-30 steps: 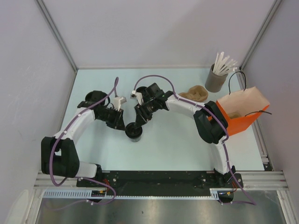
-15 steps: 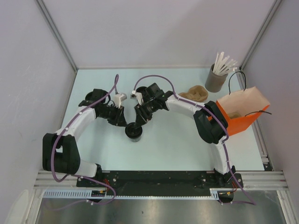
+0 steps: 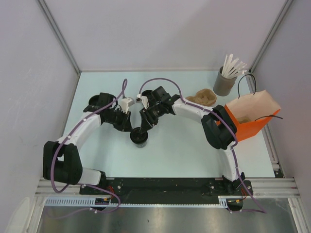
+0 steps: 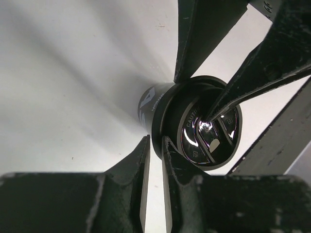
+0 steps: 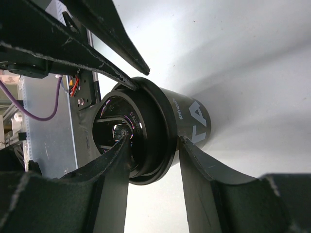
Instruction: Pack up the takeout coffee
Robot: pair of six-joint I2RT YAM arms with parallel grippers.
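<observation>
The robot's right gripper pinches the lid's rim (image 5: 163,138) at a slant next to the left gripper, so the right gripper should move back and come straight down over the lid (image 3: 138,136).
The takeout coffee (image 3: 138,136), a small black cup with white letters and a round black lid, stands on the pale table between both arms. My right gripper (image 3: 142,129) is shut on it. In the right wrist view, one finger lies on the lid's top (image 5: 114,131) and the other on the cup's side wall (image 5: 194,119). My left gripper (image 3: 130,127) reaches in from the left. Its jaws (image 4: 155,143) stand a narrow slit apart, straddling the lid's rim (image 4: 158,121). One fingertip touches the rim; the outer one is just clear of it.
An orange paper bag (image 3: 250,119) stands open at the right edge. A grey tub of white sticks (image 3: 224,83) is in the back right corner, with a brown moulded holder (image 3: 203,97) beside it. Grey walls enclose the table on three sides.
My left gripper has shifted slightly right, onto the lid's rim, and its jaws have narrowed. The right gripper and the cup have not moved.
</observation>
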